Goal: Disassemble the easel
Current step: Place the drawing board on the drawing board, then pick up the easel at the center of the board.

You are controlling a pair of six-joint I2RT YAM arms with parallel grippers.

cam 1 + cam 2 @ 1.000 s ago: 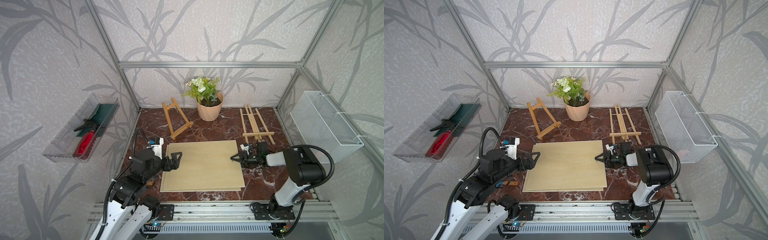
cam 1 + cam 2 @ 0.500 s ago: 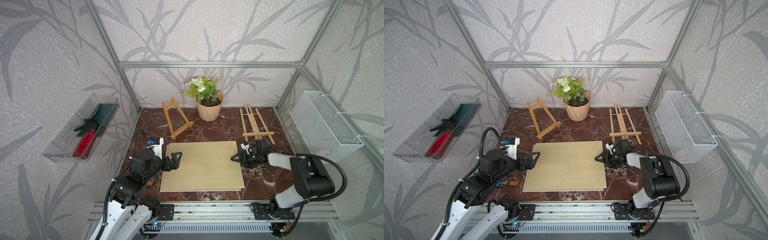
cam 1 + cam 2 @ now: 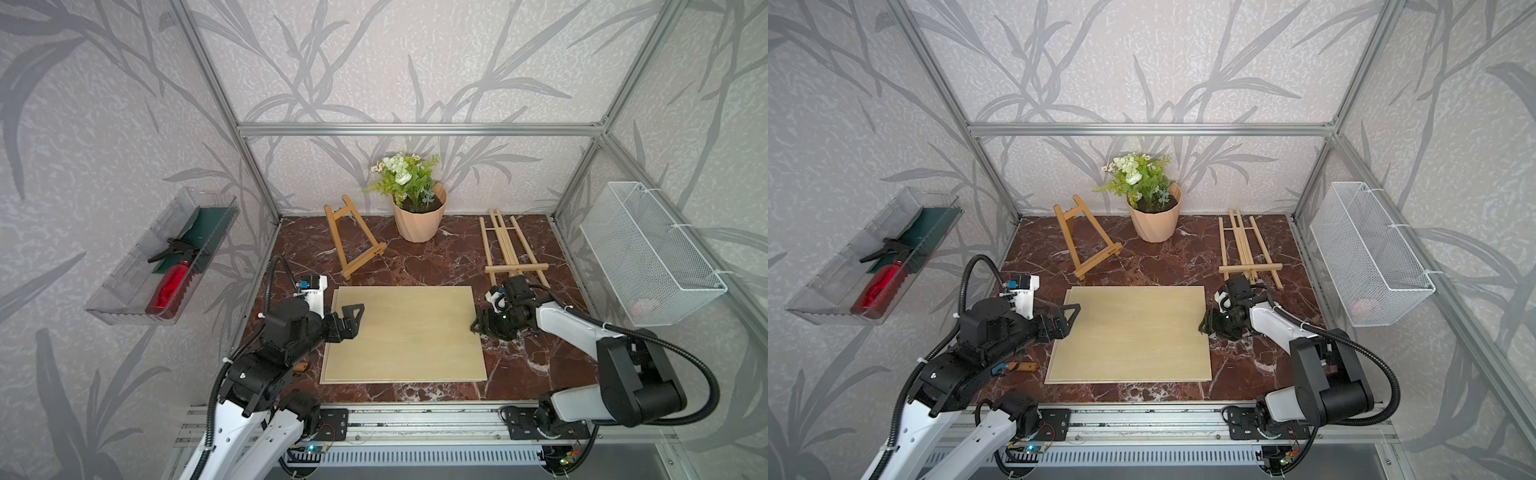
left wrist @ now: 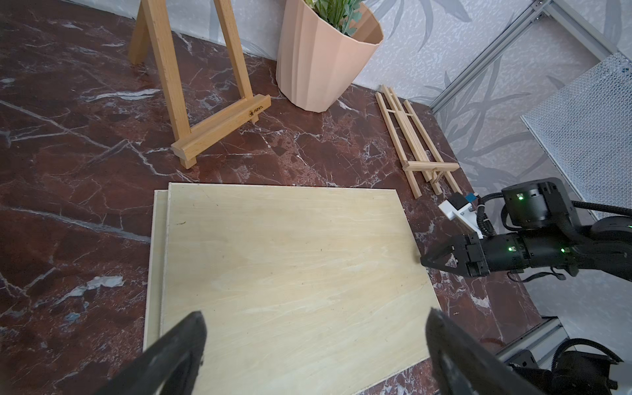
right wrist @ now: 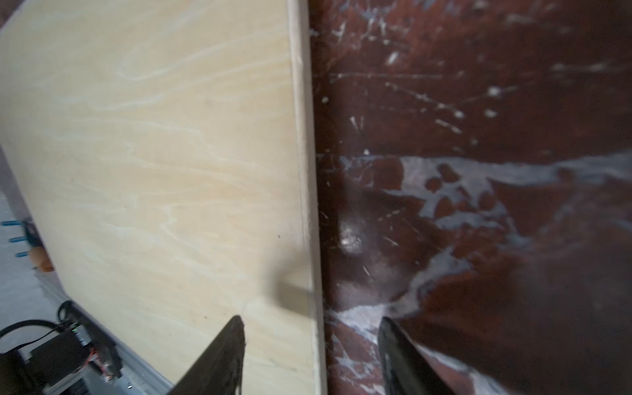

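Observation:
The board (image 3: 408,334) is flat and clear of the standing easel, so my right gripper should keep going to the easel's front leg (image 3: 338,247) farther from the flower pot and close there.
A pale plywood board (image 3: 407,332) (image 3: 1133,332) lies flat mid-table, with a second sheet showing under its left edge (image 4: 155,260). A chunky wooden easel (image 3: 353,239) (image 3: 1084,241) (image 4: 191,85) stands at the back left. A thinner easel (image 3: 507,249) (image 3: 1246,249) (image 4: 417,147) lies folded flat at the back right. My left gripper (image 3: 357,320) (image 3: 1071,321) (image 4: 314,318) hovers wide open over the board's left edge, holding nothing. My right gripper (image 3: 476,326) (image 3: 1202,326) (image 5: 311,320) is open at the board's right edge (image 5: 304,171), one finger over the wood and one over the marble.
A peach flower pot (image 3: 419,220) stands at the back between the easels. A white wire basket (image 3: 648,253) hangs on the right wall, and a clear tray (image 3: 162,266) with a red bottle on the left wall. A small orange-handled tool (image 3: 1021,366) lies by the left arm.
The right gripper's jaws have spread apart at the board's right edge, and the right arm's elbow has swung outward. The left arm has stayed still, and the board's right end has come down flat.

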